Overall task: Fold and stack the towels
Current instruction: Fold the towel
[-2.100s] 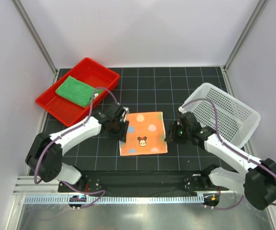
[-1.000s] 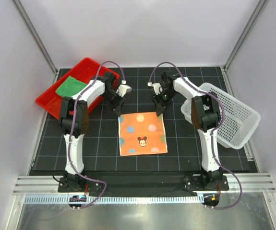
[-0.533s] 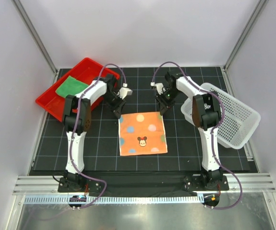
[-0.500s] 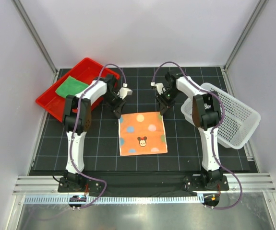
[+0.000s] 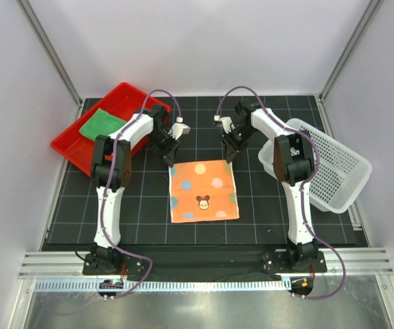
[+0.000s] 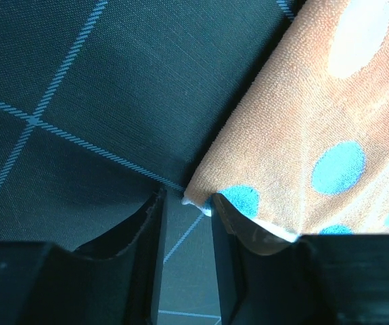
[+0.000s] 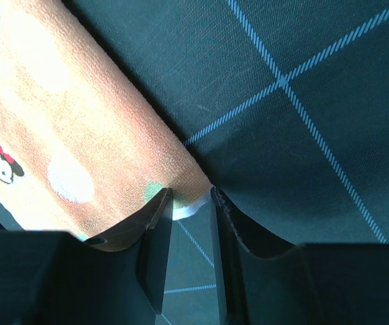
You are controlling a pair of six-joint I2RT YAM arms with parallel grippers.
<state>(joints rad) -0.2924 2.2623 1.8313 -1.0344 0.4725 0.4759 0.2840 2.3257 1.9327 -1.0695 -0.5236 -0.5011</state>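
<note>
Next, my left gripper opens, moves toward the blue dot [image 6: 240, 198] and pinches more cloth, since only the tip of the orange towel's corner [image 6: 189, 196] reaches into its fingers.
The orange towel with polka dots and a cartoon mouse [image 5: 203, 190] lies flat on the black mat. My left gripper [image 5: 170, 159] is at its far left corner. In the left wrist view the jaws [image 6: 186, 198] stand a narrow gap apart, with the towel [image 6: 302, 115] corner between their tips. My right gripper [image 5: 231, 156] is at the far right corner. Its jaws [image 7: 191, 196] also stand narrowly apart around the towel [image 7: 65, 115] corner. The green towel [image 5: 101, 125] lies folded in the red tray [image 5: 125, 96].
The red tray stands at the far left, close behind my left arm. A white perforated basket [image 5: 327, 164] lies tilted at the right, next to my right arm. The black gridded mat [image 5: 114, 205] surrounds the towel.
Both arms have swung from the towel's sides out to its far corners. Over the last second the grippers have settled onto the corners. The towel has not moved.
</note>
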